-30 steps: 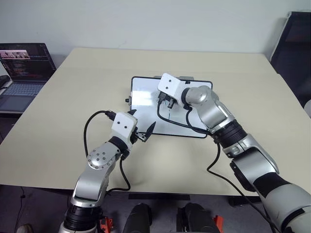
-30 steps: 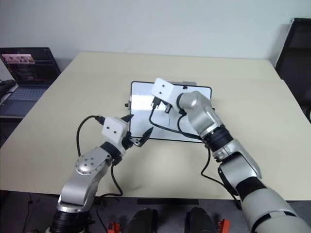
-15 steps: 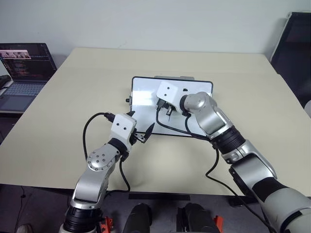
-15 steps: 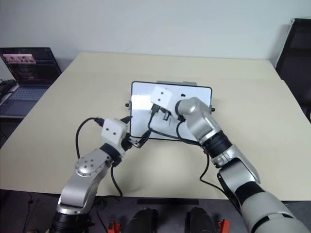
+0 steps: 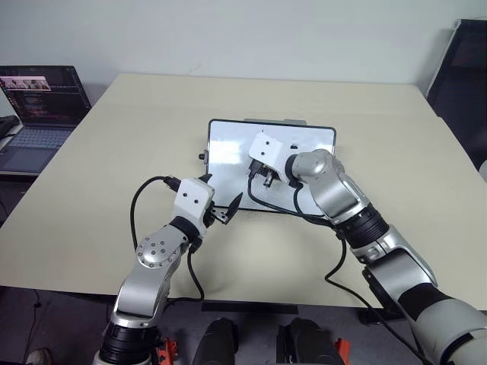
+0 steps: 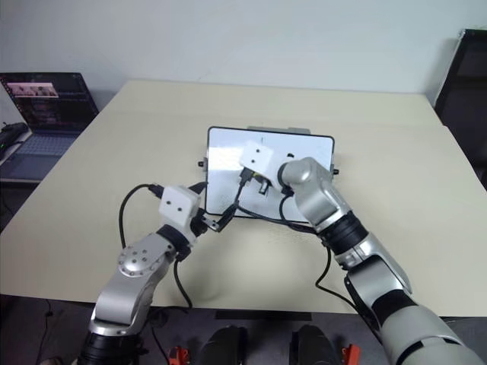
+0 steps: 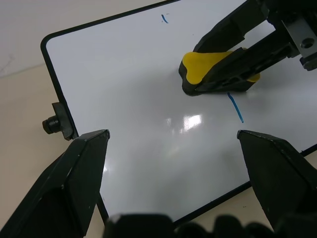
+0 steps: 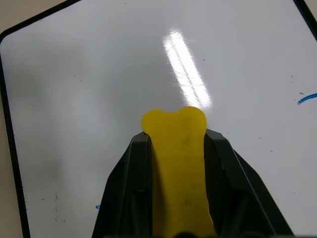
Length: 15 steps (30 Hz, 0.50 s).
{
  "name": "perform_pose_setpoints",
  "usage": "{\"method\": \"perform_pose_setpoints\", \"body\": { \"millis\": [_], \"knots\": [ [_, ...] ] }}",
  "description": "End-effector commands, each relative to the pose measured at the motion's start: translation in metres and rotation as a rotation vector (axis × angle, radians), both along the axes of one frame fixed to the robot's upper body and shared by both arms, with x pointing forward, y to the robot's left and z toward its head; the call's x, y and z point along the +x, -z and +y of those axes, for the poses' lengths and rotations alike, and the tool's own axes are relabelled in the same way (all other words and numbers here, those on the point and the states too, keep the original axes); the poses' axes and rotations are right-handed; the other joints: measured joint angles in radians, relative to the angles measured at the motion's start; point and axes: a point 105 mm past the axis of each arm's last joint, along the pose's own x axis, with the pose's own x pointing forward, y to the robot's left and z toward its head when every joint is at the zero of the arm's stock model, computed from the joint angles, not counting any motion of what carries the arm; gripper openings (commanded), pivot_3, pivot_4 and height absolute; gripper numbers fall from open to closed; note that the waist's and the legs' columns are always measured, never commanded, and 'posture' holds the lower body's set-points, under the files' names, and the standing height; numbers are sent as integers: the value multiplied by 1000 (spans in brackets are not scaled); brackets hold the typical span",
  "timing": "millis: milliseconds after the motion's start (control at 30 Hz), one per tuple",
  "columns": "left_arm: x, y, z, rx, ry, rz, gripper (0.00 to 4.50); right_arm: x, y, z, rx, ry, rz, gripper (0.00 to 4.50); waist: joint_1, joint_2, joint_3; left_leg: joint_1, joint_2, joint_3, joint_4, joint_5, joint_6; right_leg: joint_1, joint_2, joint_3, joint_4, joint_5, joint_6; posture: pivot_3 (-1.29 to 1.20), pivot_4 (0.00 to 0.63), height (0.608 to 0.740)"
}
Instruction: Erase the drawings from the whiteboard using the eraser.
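I should pull my right gripper back, because the eraser (image 7: 198, 68) is farther in than the short blue stroke by the whiteboard's near edge. My right gripper should then wipe the eraser across that stroke (image 7: 236, 108).
The whiteboard (image 5: 225, 147) lies flat at the middle of the table, black-framed with a knob (image 7: 50, 123) on its side. My right gripper (image 8: 178, 139) is shut on the yellow eraser (image 7: 207, 63), whose black underside rests on the board near its centre. What shows of the drawings is a short blue stroke (image 7: 236, 106) just beside the eraser and a tiny blue tick (image 7: 164, 19) farther off. My left gripper (image 5: 222, 190) stands open over the board's near left corner, holding nothing.
An open laptop (image 5: 38, 99) sits on a separate surface at the far left. A dark object (image 5: 460, 68) stands at the far right. Black cables (image 5: 274, 201) hang from both wrists, the right one's over the board's near edge. The beige table (image 5: 114, 152) extends all around the board.
My right gripper has drawn the eraser back across the board toward its near edge and lowered a little. The left arm has stayed put.
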Motion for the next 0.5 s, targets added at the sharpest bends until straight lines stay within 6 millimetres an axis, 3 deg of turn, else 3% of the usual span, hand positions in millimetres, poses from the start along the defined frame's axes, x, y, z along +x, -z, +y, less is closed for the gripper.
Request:
{"method": "perform_pose_setpoints", "body": {
  "millis": [33,167,267,333,500],
  "knots": [
    [-2,-13,-5,-6,18,-56,4500,2,-55,1,77,6,-156,1084,0,0,0,0,0,0,0,0,0,0,0,0,0,0,0,0,150,740],
    [-1,-14,-7,-6,26,-57,4500,4,-73,4,115,14,-199,1084,-1,0,0,0,0,0,-2,0,0,-1,0,0,-2,0,0,0,150,740],
    [0,-15,-9,-7,32,-61,4500,8,-76,6,121,19,-215,1084,-1,0,0,-1,0,1,-3,0,0,-1,0,0,-3,0,0,0,150,740],
    [0,-16,-8,-5,33,-62,4500,10,-70,6,109,19,-208,1084,-1,0,0,-1,0,1,-4,0,0,-1,0,0,-4,0,0,0,150,740],
    [-1,-16,-6,1,27,-62,4500,14,-30,3,31,18,-145,1084,-1,0,0,-1,0,1,-4,0,0,-1,0,0,-5,0,0,0,150,740]
  ]
}}
